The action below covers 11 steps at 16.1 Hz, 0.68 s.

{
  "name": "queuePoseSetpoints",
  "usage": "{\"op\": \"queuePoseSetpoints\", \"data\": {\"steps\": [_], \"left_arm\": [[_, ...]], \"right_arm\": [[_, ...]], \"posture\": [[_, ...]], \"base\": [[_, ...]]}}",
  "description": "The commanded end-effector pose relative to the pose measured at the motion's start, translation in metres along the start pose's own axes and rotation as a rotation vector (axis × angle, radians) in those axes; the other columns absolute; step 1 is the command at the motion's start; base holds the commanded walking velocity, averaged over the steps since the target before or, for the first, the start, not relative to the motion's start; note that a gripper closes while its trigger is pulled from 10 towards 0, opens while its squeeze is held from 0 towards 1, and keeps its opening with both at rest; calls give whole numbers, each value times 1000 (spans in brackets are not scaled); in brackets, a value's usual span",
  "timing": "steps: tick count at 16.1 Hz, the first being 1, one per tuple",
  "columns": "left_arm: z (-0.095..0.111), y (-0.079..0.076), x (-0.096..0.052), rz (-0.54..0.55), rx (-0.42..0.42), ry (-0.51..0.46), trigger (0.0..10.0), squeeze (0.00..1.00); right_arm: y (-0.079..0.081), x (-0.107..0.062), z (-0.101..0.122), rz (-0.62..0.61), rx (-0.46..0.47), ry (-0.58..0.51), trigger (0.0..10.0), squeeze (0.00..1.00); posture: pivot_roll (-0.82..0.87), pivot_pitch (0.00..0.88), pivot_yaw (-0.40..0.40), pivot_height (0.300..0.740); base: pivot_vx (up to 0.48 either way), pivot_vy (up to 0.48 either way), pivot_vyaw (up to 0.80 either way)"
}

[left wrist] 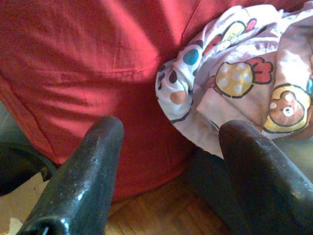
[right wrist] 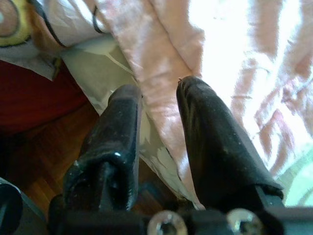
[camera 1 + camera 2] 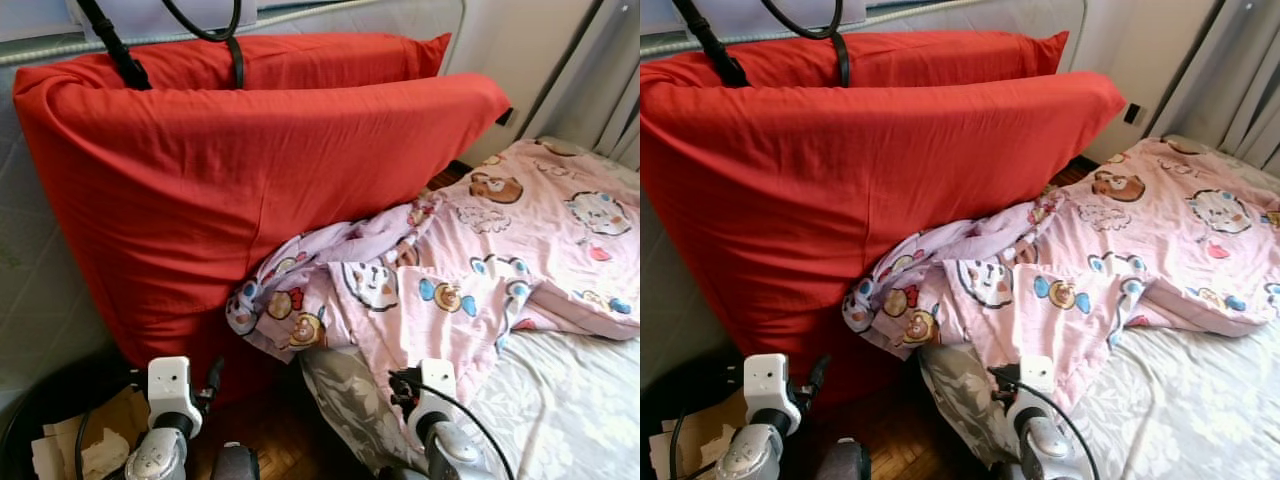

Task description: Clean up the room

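The pink blanket point(image 3: 430, 310) lies in overlapping folds point(image 3: 522, 305), so I expect its loose flap to spread out toward the bed's near edge as I pull, while its bunched corner stays in place.
A big folded red mattress point(image 3: 250, 170) stands on edge against the wall beside the bed. A pink blanket with cartoon animals point(image 3: 470, 270) lies crumpled on the bed, one corner hanging over the edge against the red mattress. My left gripper point(image 1: 173, 127) is open, low above the floor, facing the red mattress point(image 1: 98, 73) and the hanging blanket corner point(image 1: 234, 73), touching neither. My right gripper point(image 2: 160, 88) is open by a narrow gap at the bed's edge, just under the blanket's pink fold point(image 2: 161, 44). Both wrists, left point(image 3: 170, 400) and right point(image 3: 430, 400), sit at the bottom of the eye views.
The mattress has a pale patterned sheet point(image 3: 570, 400). Wooden floor point(image 3: 270, 430) shows in the narrow gap between bed and red mattress. A dark bin with cardboard and paper point(image 3: 90, 440) stands at the lower left. Black bag straps point(image 3: 120, 50) hang over the red mattress. Curtains point(image 3: 600, 80) hang at the far right.
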<state>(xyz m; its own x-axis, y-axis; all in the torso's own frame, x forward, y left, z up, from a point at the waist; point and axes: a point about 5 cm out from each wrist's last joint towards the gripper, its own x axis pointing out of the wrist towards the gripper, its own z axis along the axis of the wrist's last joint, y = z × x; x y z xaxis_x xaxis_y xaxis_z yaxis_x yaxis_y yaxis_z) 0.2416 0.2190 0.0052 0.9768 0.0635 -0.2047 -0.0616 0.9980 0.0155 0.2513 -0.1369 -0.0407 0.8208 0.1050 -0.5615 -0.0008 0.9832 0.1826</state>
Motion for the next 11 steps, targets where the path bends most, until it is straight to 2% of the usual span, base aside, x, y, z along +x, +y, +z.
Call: {"op": "queuePoseSetpoints", "data": {"steps": [1, 2, 3, 8, 11], "left_arm": [[1, -1, -2, -13, -5, -1, 10000, 0], [12, 5, -5, -3, -3, -40, 10000, 0], [17, 5, -8, -4, -1, -55, 10000, 0], [37, 1, -23, -21, 4, -104, 10000, 0], [56, -1, -39, -22, -3, -124, 10000, 0]], "right_arm": [[-6, 0, -1, -31, 7, 21, 10000, 0], [-8, 2, 6, -42, 29, 20, 10000, 659], [-8, 3, 8, -46, 22, 19, 10000, 1000], [-6, 9, 23, -87, 13, 17, 10000, 1000], [-12, 9, 26, -123, 43, 7, 10000, 1000]], "posture": [[154, 118, -86, 627], [172, 152, -84, 627], [184, 174, -81, 627], [208, 263, -74, 627], [228, 323, -67, 627]], "base": [[0, 0, 0], [0, 0, 0], [0, 0, 0], [0, 0, 0], [0, 0, 0]]}}
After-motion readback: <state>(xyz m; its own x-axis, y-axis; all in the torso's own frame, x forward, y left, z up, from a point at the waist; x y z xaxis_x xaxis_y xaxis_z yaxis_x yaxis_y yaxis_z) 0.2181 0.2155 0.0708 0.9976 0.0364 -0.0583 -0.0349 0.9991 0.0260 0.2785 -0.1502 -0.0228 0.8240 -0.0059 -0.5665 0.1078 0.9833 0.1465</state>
